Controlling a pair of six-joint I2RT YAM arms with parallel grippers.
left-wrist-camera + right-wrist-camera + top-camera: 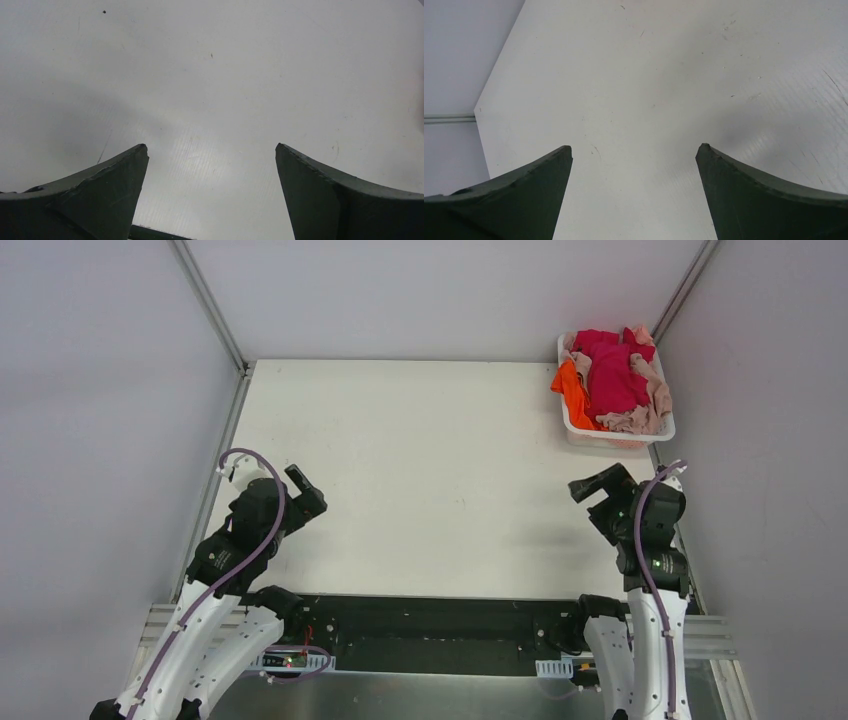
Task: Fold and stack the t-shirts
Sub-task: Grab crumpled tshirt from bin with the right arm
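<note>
The crimson red shirt is uncovered on top of the white basket's pile. My right gripper, already open, will carry on toward it and close on its cloth.
The t-shirts lie crumpled in a white basket at the far right corner of the table. A crimson red shirt is on top, an orange one hangs over the left rim, and pinkish-beige ones show at the right and front. My left gripper is open and empty over the near left of the table; its view shows only bare table. My right gripper is open and empty near the right side, in front of the basket; its view shows only bare table too.
The white table is walled by grey panels on the left, back and right. A black rail runs along the near edge between the arm bases.
</note>
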